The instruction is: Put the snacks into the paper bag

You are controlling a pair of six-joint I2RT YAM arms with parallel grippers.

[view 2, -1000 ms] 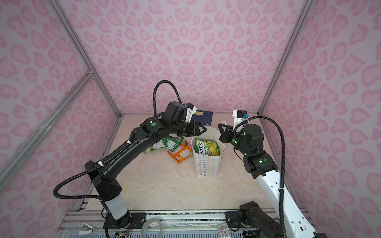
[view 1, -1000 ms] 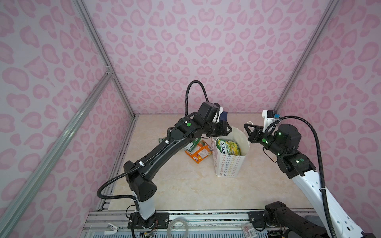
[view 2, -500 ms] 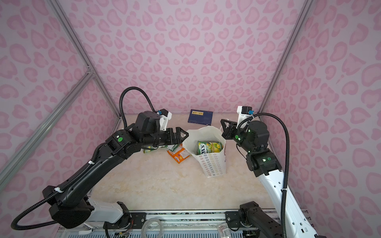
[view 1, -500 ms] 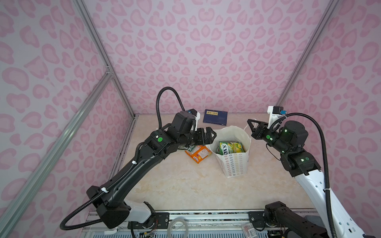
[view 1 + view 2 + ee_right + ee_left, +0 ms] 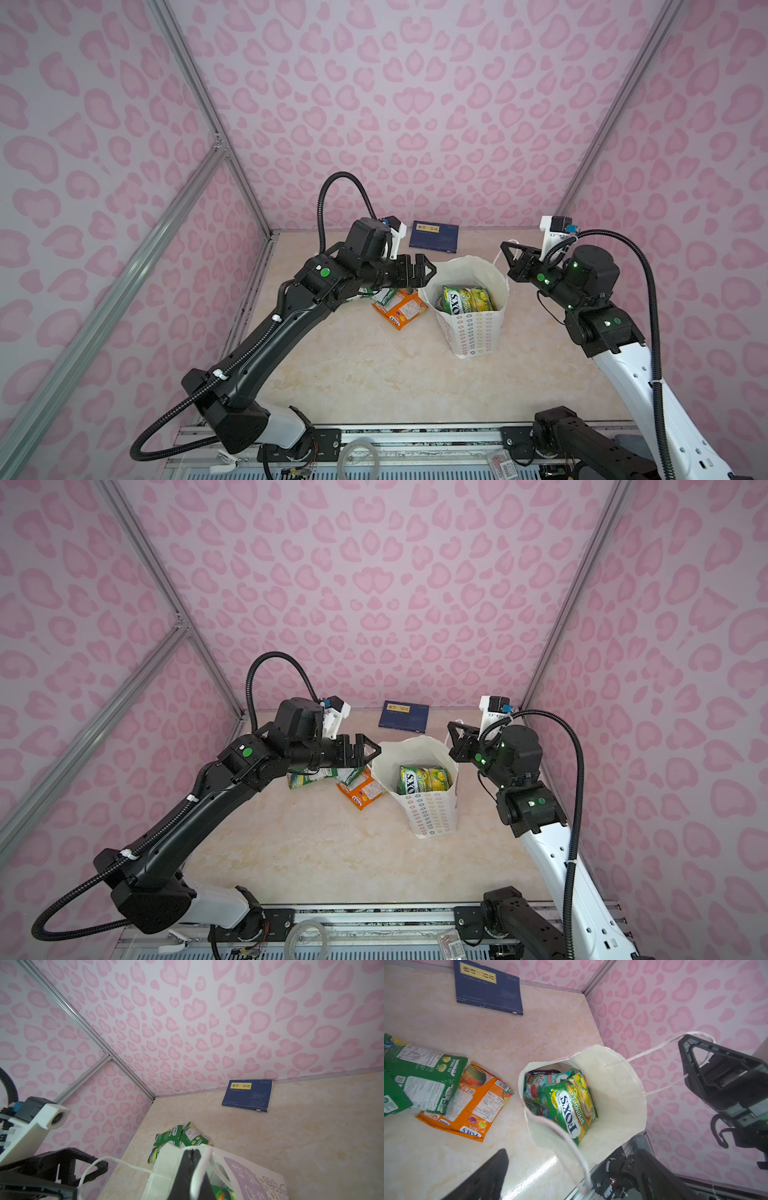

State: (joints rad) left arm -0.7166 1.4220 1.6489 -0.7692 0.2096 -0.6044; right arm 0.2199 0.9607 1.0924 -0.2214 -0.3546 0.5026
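Observation:
I need to straighten the paper bag (image 5: 448,320), leaning toward the snacks with one cord handle drooping, so my left gripper should lift that handle (image 5: 572,1147) before fetching green snacks.
The white paper bag (image 5: 473,332) (image 5: 432,812) stands at mid table with its mouth wide. Inside it a green FOX'S snack (image 5: 571,1105) lies on top of teal and purple ones (image 5: 537,1084). An orange snack (image 5: 401,309) (image 5: 473,1101) and green snacks (image 5: 307,777) (image 5: 178,1138) lie on the table left of the bag. My left gripper (image 5: 424,270) (image 5: 571,1184) hangs open and empty just left of the bag's rim. Behind the bag's far right rim, my right gripper (image 5: 509,253) (image 5: 191,1174) is shut on the bag's taut cord handle (image 5: 654,1051).
A dark blue book (image 5: 434,237) (image 5: 248,1095) lies flat against the back wall. The bag's other cord handle (image 5: 575,1151) droops toward my left gripper. Pink patterned walls close in the back and both sides. A metal rail (image 5: 415,432) runs along the front edge.
My left gripper has drawn back leftward from over the bag's mouth and opened wide. The bag shifted a little to the right with my right gripper.

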